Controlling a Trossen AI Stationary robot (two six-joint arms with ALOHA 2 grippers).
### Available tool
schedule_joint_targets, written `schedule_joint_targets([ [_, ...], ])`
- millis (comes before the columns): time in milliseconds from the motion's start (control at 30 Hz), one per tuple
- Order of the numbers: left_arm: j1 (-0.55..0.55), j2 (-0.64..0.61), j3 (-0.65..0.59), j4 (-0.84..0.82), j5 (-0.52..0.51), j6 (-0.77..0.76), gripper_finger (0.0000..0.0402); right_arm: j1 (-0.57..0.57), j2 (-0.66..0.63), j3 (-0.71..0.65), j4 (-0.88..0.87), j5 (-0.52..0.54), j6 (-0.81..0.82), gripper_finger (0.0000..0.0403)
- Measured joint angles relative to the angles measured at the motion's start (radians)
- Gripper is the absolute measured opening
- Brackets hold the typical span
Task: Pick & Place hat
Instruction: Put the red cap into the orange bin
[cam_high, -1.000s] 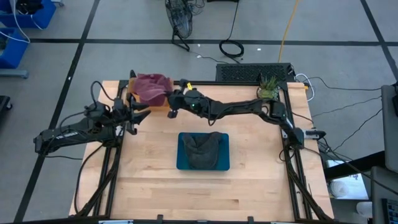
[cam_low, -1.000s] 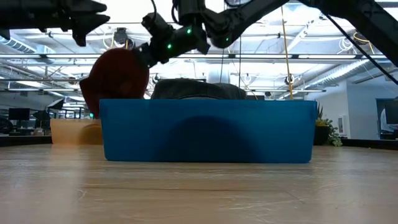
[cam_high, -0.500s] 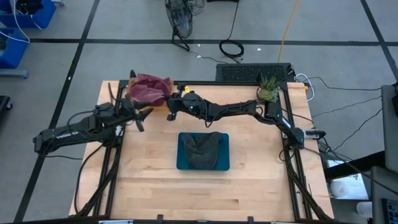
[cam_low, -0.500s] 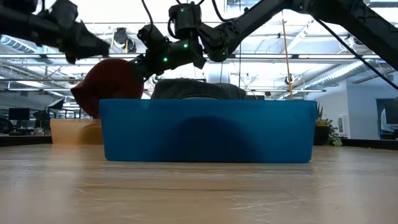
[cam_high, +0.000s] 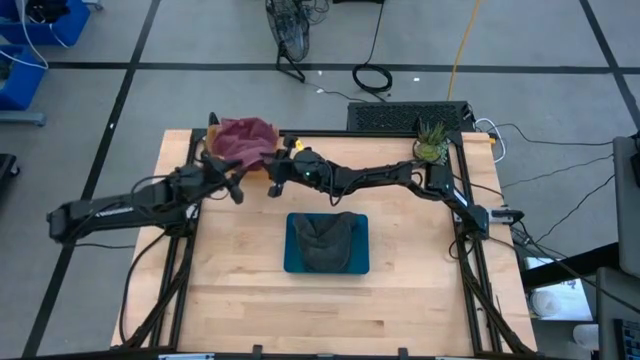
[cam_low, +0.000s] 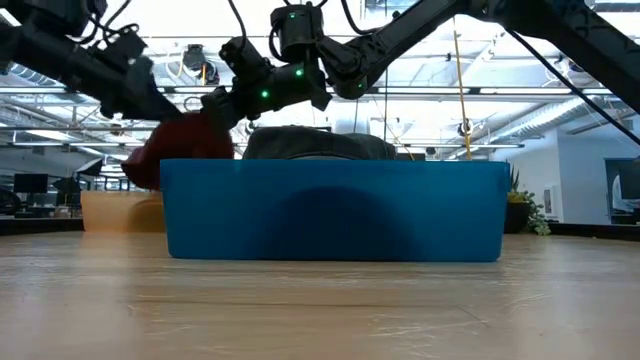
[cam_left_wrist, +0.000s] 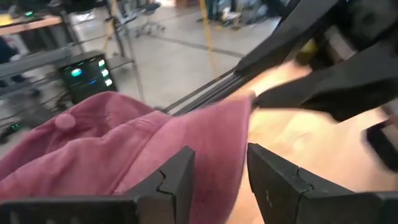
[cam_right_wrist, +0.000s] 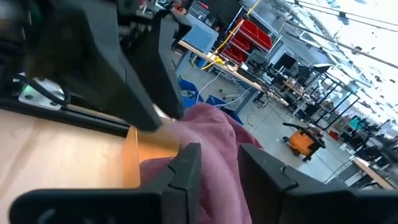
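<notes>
The maroon hat's edge (cam_low: 153, 168) is hanging over the rim of the light-brown box, so my left gripper should move back first and then tuck the hat (cam_high: 243, 140) down into the box.
A maroon hat (cam_high: 240, 140) hangs above a light-brown box (cam_low: 120, 212) at the table's far left; in the low view the hat (cam_low: 185, 150) shows just behind the blue tray's left end. My right gripper (cam_high: 272, 178) reaches across from the right to the hat's right edge, its fingers open with maroon cloth (cam_right_wrist: 217, 143) showing in the gap. My left gripper (cam_high: 236, 186) stands open just near of the hat, pointing at it; the hat's brim (cam_left_wrist: 217, 130) shows beyond its fingers. A dark grey hat (cam_high: 325, 242) sits in the blue tray (cam_high: 295, 262). My right gripper comes at the maroon hat's right edge (cam_right_wrist: 211, 124) level, from the table's right. Its open fingers (cam_right_wrist: 186, 165) stand on either side of the cloth. Whether they touch it, I cannot tell.
The blue tray (cam_low: 330, 210) stands mid-table, near of both grippers. A small potted plant (cam_high: 432, 146) sits at the far right corner. A black frame rail (cam_high: 370, 137) runs along the table's far edge. Bare wood lies along the near side.
The maroon hat has sunk lower toward the box. My right gripper has come down a little with it. My left gripper has come down from high up and tipped toward the hat.
</notes>
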Motion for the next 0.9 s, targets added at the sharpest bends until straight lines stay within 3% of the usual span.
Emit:
schedule_joint_targets([
  [267, 0.023, 0.144, 0.000, -0.008, -0.209, -0.010, 0.0150, 0.004, 0.000, 0.000, -0.020, -0.001, 0.055, 0.0106],
  [467, 0.066, 0.211, 0.000, -0.007, -0.214, -0.033, 0.0149, 0.018, 0.000, 0.000, -0.078, 0.001, 0.047, 0.0105],
  [567, 0.069, 0.207, 0.000, 0.016, -0.172, -0.033, 0.0149, 0.029, -0.004, 0.000, -0.111, 0.021, 0.027, 0.0106],
  [700, 0.059, 0.166, 0.000, 0.089, -0.027, -0.039, 0.0149, 0.060, -0.047, -0.001, -0.212, 0.165, 0.023, 0.0106],
  [900, 0.042, 0.112, 0.001, 0.116, 0.147, -0.173, 0.0149, 0.098, -0.188, -0.006, -0.515, 0.209, 0.110, 0.0092],
])
